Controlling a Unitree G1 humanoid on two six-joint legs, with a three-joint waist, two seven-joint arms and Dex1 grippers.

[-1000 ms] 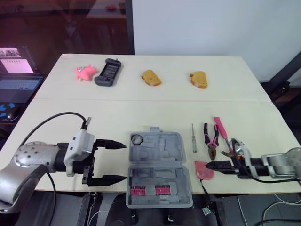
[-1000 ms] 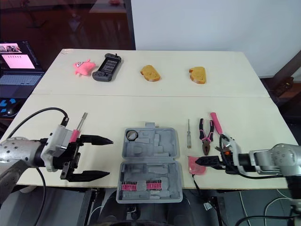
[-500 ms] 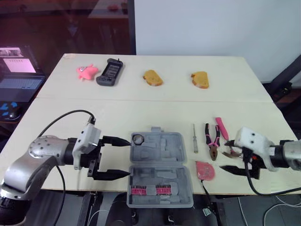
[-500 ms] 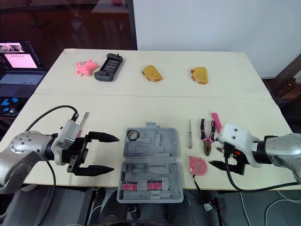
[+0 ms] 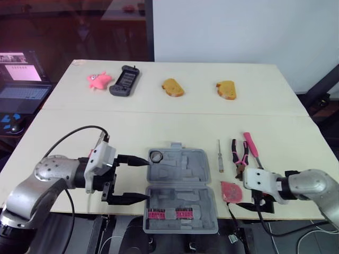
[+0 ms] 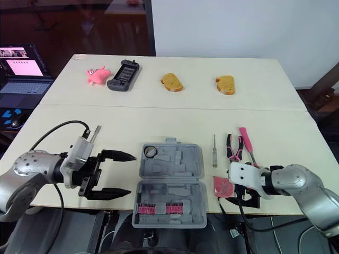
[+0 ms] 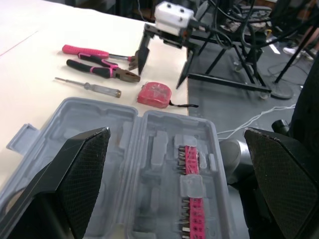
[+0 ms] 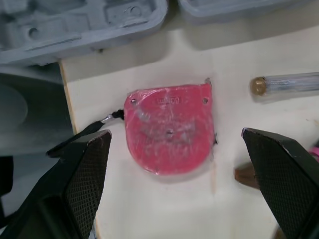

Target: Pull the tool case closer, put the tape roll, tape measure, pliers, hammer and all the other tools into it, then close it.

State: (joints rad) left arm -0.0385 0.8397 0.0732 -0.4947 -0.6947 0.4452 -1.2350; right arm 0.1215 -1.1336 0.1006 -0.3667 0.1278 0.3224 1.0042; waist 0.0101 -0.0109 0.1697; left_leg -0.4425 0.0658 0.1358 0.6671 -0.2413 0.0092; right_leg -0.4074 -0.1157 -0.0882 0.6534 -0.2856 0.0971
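A slack black cord is attached to the corner of the tape measure. The cord will hang down and drag along when I pick up the tape measure.
The grey tool case lies open at the table's front edge, with the tape roll in its far left corner and pink bits in the near half. My left gripper is open just left of the case, its fingertips at the case's edge. A red tape measure lies right of the case. My right gripper hangs open over it, fingers pointing down on either side. Beyond it lie a screwdriver, pink-handled pliers and a pink-handled tool.
Along the far side sit a pink toy, a black controller and two bread-like pieces. A laptop stands off the table to the left. The case's near half overhangs the table edge.
My right gripper has swung from lying flat to pointing down and has shifted left over the tape measure. My left gripper has moved right, up to the case's left edge.
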